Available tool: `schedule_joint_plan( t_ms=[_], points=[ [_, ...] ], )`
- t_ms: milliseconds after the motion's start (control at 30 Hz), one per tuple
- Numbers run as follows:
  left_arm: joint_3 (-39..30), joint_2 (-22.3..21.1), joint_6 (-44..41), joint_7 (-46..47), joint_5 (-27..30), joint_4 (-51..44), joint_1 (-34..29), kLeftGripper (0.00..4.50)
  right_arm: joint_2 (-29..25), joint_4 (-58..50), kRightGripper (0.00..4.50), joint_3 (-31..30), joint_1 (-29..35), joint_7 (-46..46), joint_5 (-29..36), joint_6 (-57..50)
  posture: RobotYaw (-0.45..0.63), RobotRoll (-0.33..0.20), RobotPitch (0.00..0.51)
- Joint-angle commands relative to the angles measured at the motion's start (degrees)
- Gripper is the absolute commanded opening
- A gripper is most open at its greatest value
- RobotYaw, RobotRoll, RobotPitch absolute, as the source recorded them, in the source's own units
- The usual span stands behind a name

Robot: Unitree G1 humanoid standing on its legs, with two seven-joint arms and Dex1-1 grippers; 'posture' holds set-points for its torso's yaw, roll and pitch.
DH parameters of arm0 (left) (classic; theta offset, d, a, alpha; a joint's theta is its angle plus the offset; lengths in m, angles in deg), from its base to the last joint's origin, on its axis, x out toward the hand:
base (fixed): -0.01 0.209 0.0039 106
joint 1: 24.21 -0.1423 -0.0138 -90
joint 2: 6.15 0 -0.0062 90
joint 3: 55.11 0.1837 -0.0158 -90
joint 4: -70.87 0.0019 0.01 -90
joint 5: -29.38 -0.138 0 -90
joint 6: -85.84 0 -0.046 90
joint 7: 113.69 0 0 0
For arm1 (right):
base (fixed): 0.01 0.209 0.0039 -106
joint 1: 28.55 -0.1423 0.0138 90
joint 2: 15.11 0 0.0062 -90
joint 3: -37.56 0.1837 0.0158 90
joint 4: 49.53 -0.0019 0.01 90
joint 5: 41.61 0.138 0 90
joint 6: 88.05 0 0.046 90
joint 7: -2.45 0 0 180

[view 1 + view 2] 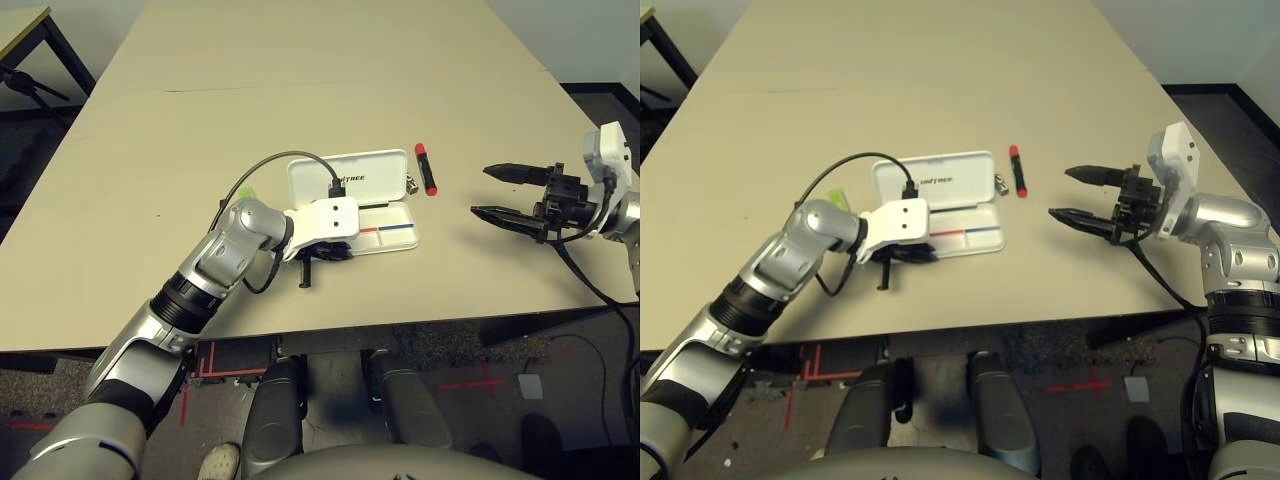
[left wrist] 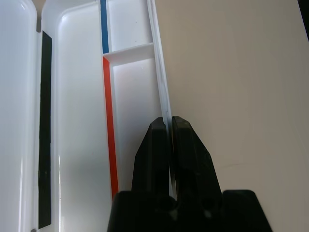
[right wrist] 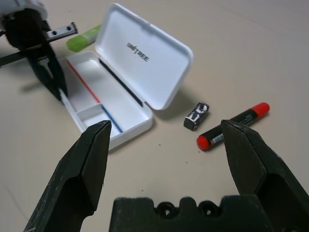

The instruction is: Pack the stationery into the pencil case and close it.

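Note:
The long slot [image 1: 388, 216] behind the red-and-blue line outruns the red-capped black marker [image 1: 426, 169], so the marker will lie flat inside when I lower it in.
The white pencil case [image 1: 395, 238] lies open near the table's front edge. Its lid [image 3: 145, 58], with dark lettering, stands up at the back, and the tray with the red-and-blue line holds nothing. My left gripper [image 2: 169, 121] is shut on the tray's thin near wall at the case's left end. A black marker [image 1: 427, 168] with red ends lies just right of the lid. A small black eraser in a black-and-white sleeve [image 3: 197, 116] sits between marker and case. A green bar [image 3: 84, 38] lies to the left of the case. My right gripper [image 1: 481, 190] hangs open to the right of the marker, its fingers pointing at it.
A black cable [image 1: 262, 166] loops from my left wrist over the table behind the case. The table's front edge [image 1: 400, 322] runs close below the case. Bare tabletop stretches away behind the things. A second table's corner [image 1: 25, 25] shows at far left.

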Motion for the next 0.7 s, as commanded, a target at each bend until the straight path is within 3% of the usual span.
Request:
schedule_joint_plan(
  t_ms=[33, 267, 400, 667, 700],
  points=[
    [1.6, -0.8, 0.6, -0.5, -0.1, -1.8, -1.5, 0.02, 0.5, -0.6, 4.5, 1.5, -0.2, 4.5, 0.2, -2.6, -0.12, 0.0, 0.191],
    [1.6, -1.0, 1.6, 0.1, -0.5, -1.8, -1.3, 0.02, -0.1, -3.6, 4.5, 1.1, 0.6, 11.4, 0.1, -9.9, -0.12, 0.0, 0.188],
    [2.1, -1.1, 1.3, 0.1, -0.6, -2.8, -1.8, 1.21, -0.3, -6.2, 4.5, 1.7, 1.3, 11.3, 2.6, -15.6, -0.12, 0.0, 0.186],
    [1.6, -0.6, -3.9, 0.4, 0.7, -7.8, -2.7, 4.34, 0.4, -8.7, 4.5, 1.6, 1.3, 16.4, 2.1, -19.1, -0.1, 0.0, 0.181],
    [1.5, -0.6, -4.4, 0.4, 0.9, -8.4, -2.8, 4.43, 0.6, -8.8, 4.5, 1.6, 1.1, 17.3, 2.1, -19.7, -0.1, 0.0, 0.178]
  ],
)
